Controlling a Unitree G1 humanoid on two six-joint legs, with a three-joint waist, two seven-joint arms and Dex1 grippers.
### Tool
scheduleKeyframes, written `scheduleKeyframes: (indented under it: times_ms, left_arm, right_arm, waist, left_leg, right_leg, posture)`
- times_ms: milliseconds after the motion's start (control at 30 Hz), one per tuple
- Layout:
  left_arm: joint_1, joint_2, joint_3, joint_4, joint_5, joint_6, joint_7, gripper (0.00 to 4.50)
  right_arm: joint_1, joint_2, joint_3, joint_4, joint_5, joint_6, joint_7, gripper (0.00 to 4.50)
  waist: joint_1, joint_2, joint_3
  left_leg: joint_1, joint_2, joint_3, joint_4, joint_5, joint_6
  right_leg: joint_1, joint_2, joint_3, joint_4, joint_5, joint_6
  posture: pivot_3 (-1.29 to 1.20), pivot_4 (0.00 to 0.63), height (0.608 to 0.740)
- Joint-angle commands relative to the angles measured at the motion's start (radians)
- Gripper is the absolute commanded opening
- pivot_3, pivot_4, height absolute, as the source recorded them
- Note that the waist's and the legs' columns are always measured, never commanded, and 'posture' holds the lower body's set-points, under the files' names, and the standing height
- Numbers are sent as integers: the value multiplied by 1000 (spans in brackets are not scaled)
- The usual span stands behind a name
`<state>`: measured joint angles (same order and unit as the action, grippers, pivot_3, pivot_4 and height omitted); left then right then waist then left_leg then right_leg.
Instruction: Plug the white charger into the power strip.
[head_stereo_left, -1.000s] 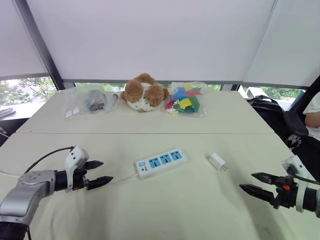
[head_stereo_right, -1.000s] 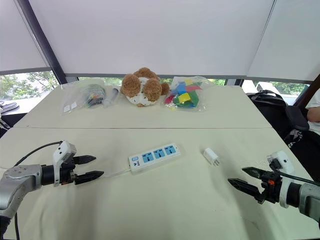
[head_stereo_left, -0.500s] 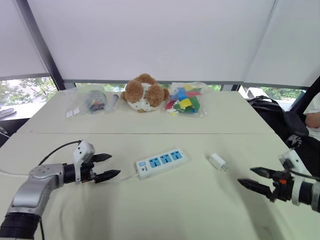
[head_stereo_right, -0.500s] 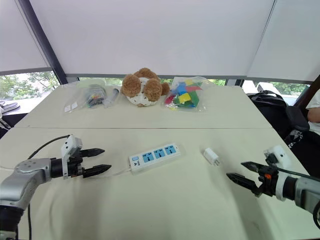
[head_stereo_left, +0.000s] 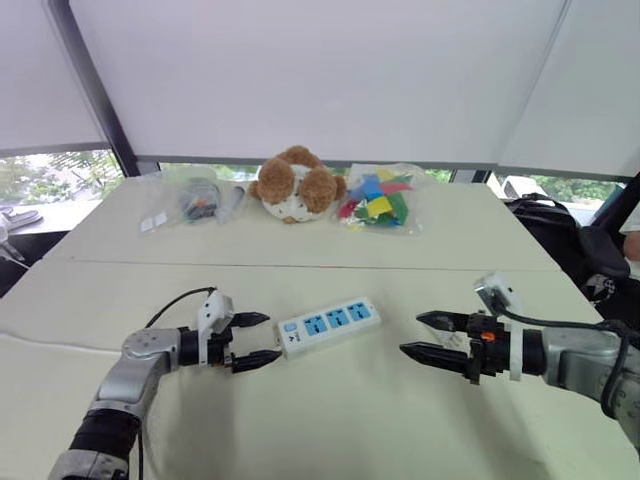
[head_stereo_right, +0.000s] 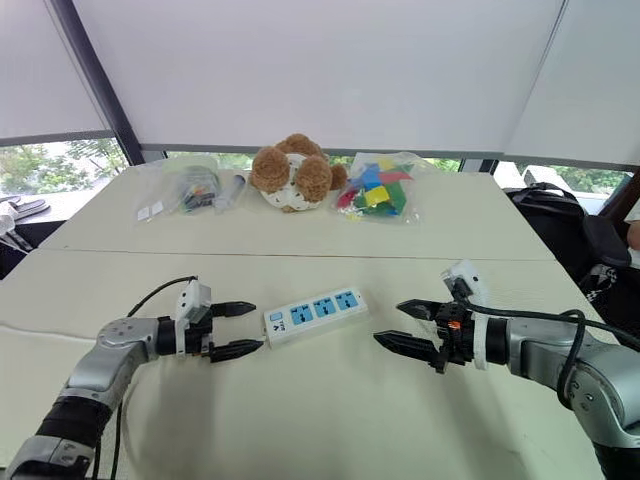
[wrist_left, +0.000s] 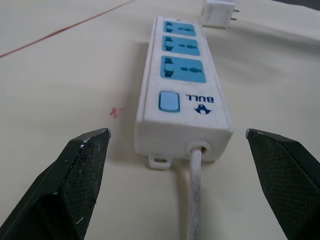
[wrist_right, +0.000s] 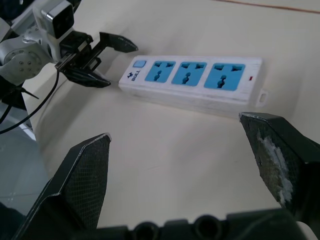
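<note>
The power strip is slanted, a straight bar lying flat (head_stereo_left: 328, 325). I expect its far end (head_stereo_left: 369, 311) to swing around flat when I turn the power strip's switch end.
The power strip (head_stereo_left: 328, 325), a long white bar with three blue sockets and a blue switch, lies flat at mid-table. Its cord (wrist_left: 195, 200) runs out of the switch end, between my left gripper's fingers. My left gripper (head_stereo_left: 272, 337) stands open just off that switch end, apart from the strip. The white charger (wrist_left: 218, 10) lies on the table beyond the strip's far end, prongs sideways. My right gripper (head_stereo_left: 410, 333) is open near that far end and holds nothing. Seen from the head, the charger is partly hidden behind the right gripper.
At the back of the table sit a brown plush bear (head_stereo_left: 293, 184), a clear bag of coloured blocks (head_stereo_left: 375, 200) and a clear bag of small items (head_stereo_left: 195, 200). A dark bag (head_stereo_left: 560, 225) stands off the table's right edge.
Both grippers have come inward to the strip, the left one rightward to its cord end, the right one leftward and a little up. Both have stayed open. The camera view shifted too.
</note>
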<state>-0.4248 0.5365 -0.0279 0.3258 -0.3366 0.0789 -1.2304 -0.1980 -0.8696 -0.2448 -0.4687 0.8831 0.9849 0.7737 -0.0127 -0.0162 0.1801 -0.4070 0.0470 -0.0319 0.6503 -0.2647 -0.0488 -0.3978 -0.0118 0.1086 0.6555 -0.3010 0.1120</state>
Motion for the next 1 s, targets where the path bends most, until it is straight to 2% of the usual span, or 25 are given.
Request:
scheduleKeyframes:
  times_ms: [33,267,367,400,433,567,667,700,767,800,867,1000]
  left_arm:
    - [-29,-33,-15,42,21,-61,1,4470]
    - [-73,-106,-44,156,64,-142,-7,4470]
    - [-101,-131,-33,216,65,-165,-11,3608]
    - [-108,-136,-30,232,61,-172,-20,3103]
    - [-114,-140,-28,243,56,-172,-31,2988]
    - [-138,-138,-29,286,81,-212,-22,2993]
    - [-146,-125,-40,283,87,-189,-45,2993]
    - [-148,-123,-49,274,95,-190,-52,2993]
    - [-154,-94,-118,247,153,-239,-124,2993]
    - [-160,-84,-150,242,178,-261,-156,2993]
    - [-178,-79,-175,250,189,-267,-184,2993]
    - [-219,-77,-200,293,207,-282,-218,2993]
  right_arm:
    - [-15,-8,-5,-32,22,5,-1,4500]
    - [-12,-22,-3,-53,36,23,4,4500]
    - [-8,-26,-7,-60,40,26,3,4500]
    - [-6,-26,-8,-63,42,28,2,4500]
    - [-4,-28,-11,-66,45,30,2,4500]
    - [10,-34,-24,-82,39,28,-12,4500]
    - [23,-53,-48,-94,12,78,-103,4500]
    - [20,-71,-59,-76,4,82,-106,4500]
    - [-37,-184,-74,61,-32,108,-60,4500]
    - [-73,-253,-48,129,-61,131,-38,4500]
    - [-141,-323,25,210,-117,101,9,4500]
    - [-344,-377,265,360,-263,75,124,4500]
  waist:
    - [0,0,0]
    - [-1,0,0]
    - [-1,0,0]
    - [-1,0,0]
    - [-1,0,0]
    - [1,0,0]
    - [0,0,0]
    - [-1,0,0]
    - [-1,1,0]
    - [-1,2,0]
    - [0,2,0]
    - [-3,2,-1]
  left_leg:
    - [0,0,0,0,0,0]
    - [0,0,0,2,0,0]
    - [1,0,0,2,0,0]
    - [1,0,0,3,0,0]
    - [1,0,0,3,0,0]
    - [0,0,0,3,0,0]
    - [0,0,-1,4,0,0]
    - [0,0,-1,4,0,0]
    - [0,0,0,5,0,0]
    - [0,0,0,6,0,0]
    - [0,0,1,8,0,0]
    - [0,0,1,6,0,0]
  right_leg:
    - [0,0,0,0,0,0]
    - [1,0,0,1,0,0]
    - [1,0,0,2,0,0]
    - [1,0,0,2,0,0]
    - [1,0,0,2,0,0]
    - [1,0,0,2,0,0]
    - [1,0,0,2,1,1]
    - [1,0,0,2,1,1]
    - [1,0,0,2,1,1]
    - [1,0,0,3,1,1]
    - [1,-1,1,2,0,1]
    - [1,0,0,2,0,0]
  posture:
    - [0,150,739]
    - [0,150,739]
    - [0,150,739]
    - [0,150,739]
    - [0,150,739]
    - [0,150,739]
    - [0,150,739]
    - [0,150,739]
    - [0,150,739]
    - [0,150,739]
    - [0,150,739]
    - [0,150,739]
